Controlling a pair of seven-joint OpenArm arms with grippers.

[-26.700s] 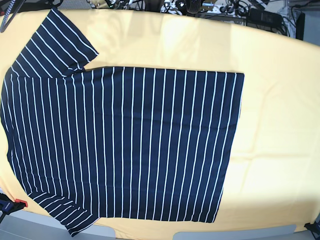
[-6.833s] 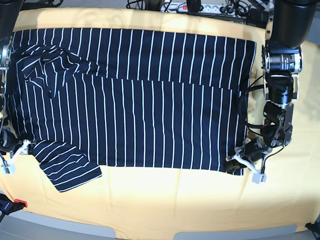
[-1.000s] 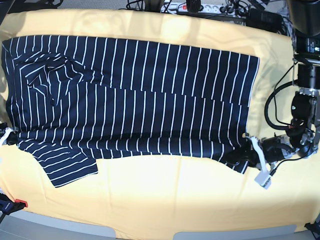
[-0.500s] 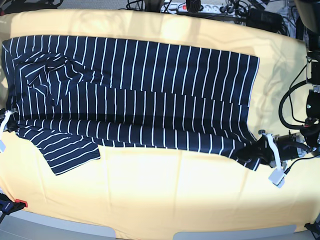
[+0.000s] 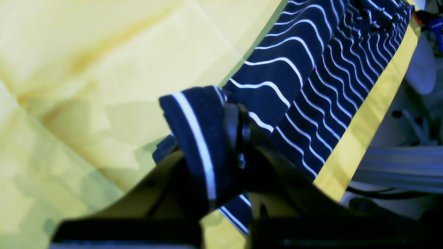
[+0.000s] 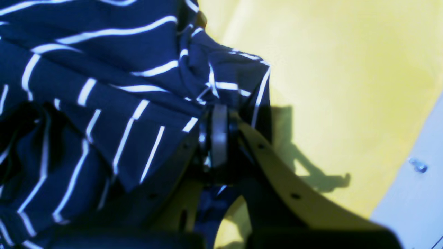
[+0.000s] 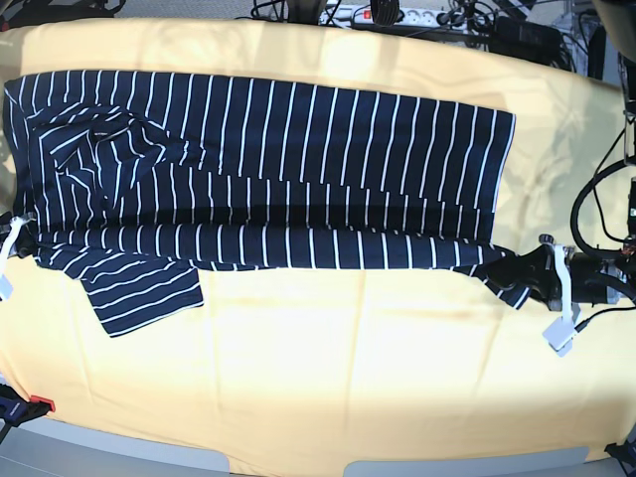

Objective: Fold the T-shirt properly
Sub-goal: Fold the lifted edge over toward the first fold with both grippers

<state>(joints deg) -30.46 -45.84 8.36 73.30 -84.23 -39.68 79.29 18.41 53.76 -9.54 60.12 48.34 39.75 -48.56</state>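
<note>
The T-shirt's near edge (image 7: 298,246) is taut from hem corner to shoulder end, so the robot's left gripper should keep going over the T-shirt's body (image 7: 462,177) and let go of the hem corner there.
The dark navy pinstriped T-shirt (image 7: 268,149) lies lengthwise across the far half of the yellow cloth (image 7: 328,368). Its near edge is raised and drawn taut between both grippers. At the right of the base view, my left gripper (image 7: 532,276) is shut on the hem corner. In the left wrist view, striped fabric (image 5: 311,69) wraps over the closed left gripper (image 5: 235,138). At the left edge, my right gripper (image 7: 18,237) is shut on the shirt's shoulder end, and bunched cloth (image 6: 104,86) sits in the right gripper (image 6: 218,135). One sleeve (image 7: 144,288) hangs loose below the lifted edge.
The yellow cloth covers the whole table. Cables and a power strip (image 7: 397,14) run behind the far edge. The grey front rim (image 7: 119,452) shows at the bottom, with a red clamp (image 7: 38,403) at the left corner. The left arm's cables (image 7: 596,214) loop at the right.
Both grippers have carried the shirt's near edge toward the far side, so the dark band is narrower. The left gripper has also shifted right. The loose sleeve moved with the edge.
</note>
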